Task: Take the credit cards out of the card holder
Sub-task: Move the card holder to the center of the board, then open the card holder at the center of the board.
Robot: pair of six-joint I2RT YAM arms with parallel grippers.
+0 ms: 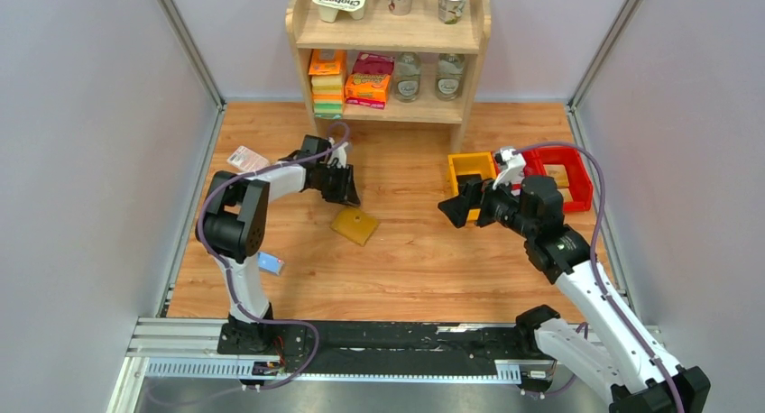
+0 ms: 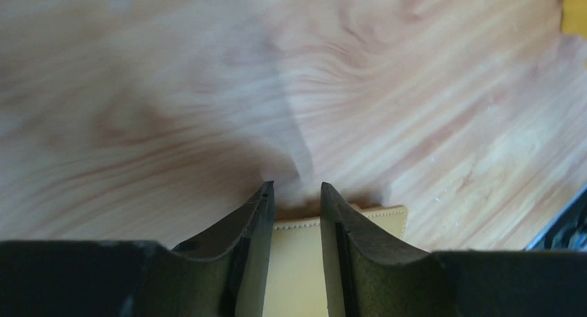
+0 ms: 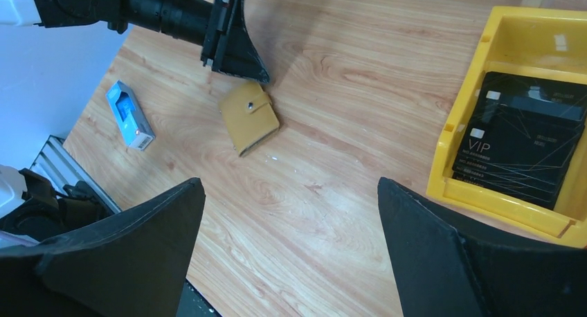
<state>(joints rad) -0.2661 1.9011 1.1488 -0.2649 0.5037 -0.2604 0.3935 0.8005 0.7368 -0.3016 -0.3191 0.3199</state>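
My left gripper should move back while my right gripper pulls the strap [image 3: 258, 101] open, because the card holder's strap wraps over the card holder's edge on my right gripper's side [image 3: 271, 105].
The card holder [image 1: 354, 224] is a tan square wallet lying shut on the wooden table; its snap faces up in the right wrist view [image 3: 249, 116]. My left gripper [image 1: 345, 192] hovers just behind its far edge, the jaws a narrow gap apart and empty. In the left wrist view [image 2: 296, 189] the card holder [image 2: 297, 268] shows between and below the fingers. My right gripper [image 1: 458, 206] is wide open and empty [image 3: 291, 185], to the right of the card holder. Black cards [image 3: 526, 133] lie in a yellow bin [image 1: 471, 168].
A red bin [image 1: 564, 174] stands beside the yellow one. A small blue box [image 1: 271, 263] lies at the front left and a pink-white packet [image 1: 245, 159] at the far left. A wooden shelf [image 1: 390, 43] with goods stands at the back.
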